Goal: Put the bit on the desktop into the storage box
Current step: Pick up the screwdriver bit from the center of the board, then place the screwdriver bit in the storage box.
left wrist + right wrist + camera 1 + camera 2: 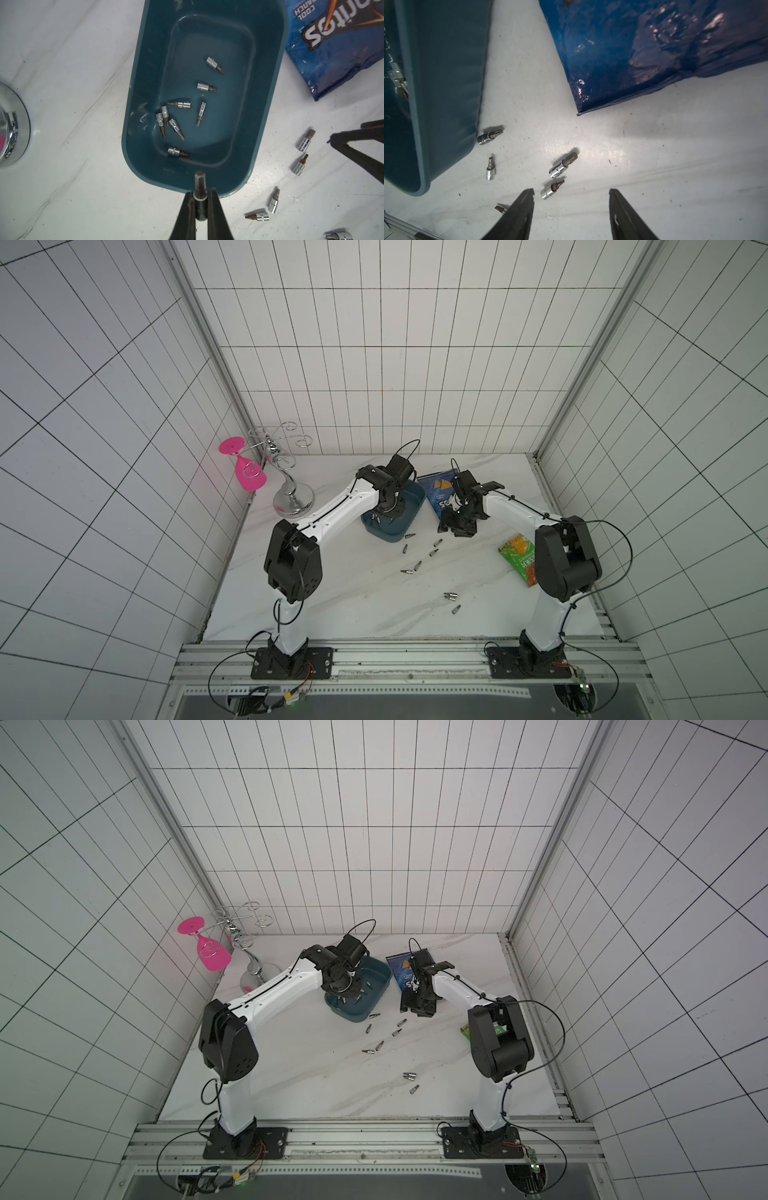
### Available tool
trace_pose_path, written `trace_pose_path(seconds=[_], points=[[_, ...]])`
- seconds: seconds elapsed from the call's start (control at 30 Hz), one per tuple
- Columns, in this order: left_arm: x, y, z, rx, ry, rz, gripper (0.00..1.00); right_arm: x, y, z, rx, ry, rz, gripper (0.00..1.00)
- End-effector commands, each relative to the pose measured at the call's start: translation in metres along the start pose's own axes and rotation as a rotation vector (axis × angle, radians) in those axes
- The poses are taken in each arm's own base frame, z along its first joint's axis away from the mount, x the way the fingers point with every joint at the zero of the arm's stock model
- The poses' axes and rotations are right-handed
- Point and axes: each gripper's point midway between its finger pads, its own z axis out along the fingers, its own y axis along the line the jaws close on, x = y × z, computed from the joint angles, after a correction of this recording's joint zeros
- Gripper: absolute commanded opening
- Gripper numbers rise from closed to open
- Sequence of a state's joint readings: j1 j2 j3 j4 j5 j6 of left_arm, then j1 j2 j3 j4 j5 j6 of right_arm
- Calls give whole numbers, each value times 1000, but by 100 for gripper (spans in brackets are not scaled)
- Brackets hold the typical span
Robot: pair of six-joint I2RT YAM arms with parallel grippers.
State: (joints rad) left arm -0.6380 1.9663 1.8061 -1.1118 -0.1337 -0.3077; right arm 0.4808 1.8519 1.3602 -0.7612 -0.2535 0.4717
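My left gripper is carrying the hex bit in and down and should keep on until the hex bit hangs just above the storage box's bottom [186, 70], because the bottom is free beside the far bits.
In the left wrist view my left gripper [200, 197] is shut on a dark hex bit [200, 182], held above the near end of the teal storage box [149, 62]. Several chrome bits [179, 105] lie on the box floor. In both top views the storage box [415, 499] [380, 973] sits mid-table, with several loose bits [417, 565] scattered in front of it on the white desktop [353, 601]. My right gripper [571, 191] hangs open and empty just right of the box. A bit [552, 190] lies by its left fingertip and another bit [563, 165] just beyond.
A blue Doritos bag [438, 493] lies right of the box, behind my right gripper. A green snack packet [519, 558] sits by the right arm. A chrome wire rack [291, 489] with a pink glass [249, 477] stands at the back left.
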Motion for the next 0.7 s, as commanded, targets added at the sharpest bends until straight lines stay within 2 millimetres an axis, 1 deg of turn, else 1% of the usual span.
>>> trace_pose_path(seconds=[0.0, 0.13, 0.3, 0.43, 0.53, 0.67], points=[[-17, -1, 25, 0, -10, 17, 0, 3, 4, -1, 23, 19, 7, 60], [-28, 5, 51, -15, 1, 15, 0, 5, 8, -2, 45, 19, 3, 60], [-44, 12, 80, -28, -27, -14, 0, 6, 11, -4, 39, 1, 10, 60], [-56, 18, 93, -38, -40, -34, 0, 6, 9, -5, 54, 3, 10, 60], [-65, 17, 99, -18, -55, -46, 0, 7, 9, -4, 54, 8, 11, 60], [-69, 17, 111, -23, -39, -43, 0, 8, 9, -3, 56, 14, 24, 60]])
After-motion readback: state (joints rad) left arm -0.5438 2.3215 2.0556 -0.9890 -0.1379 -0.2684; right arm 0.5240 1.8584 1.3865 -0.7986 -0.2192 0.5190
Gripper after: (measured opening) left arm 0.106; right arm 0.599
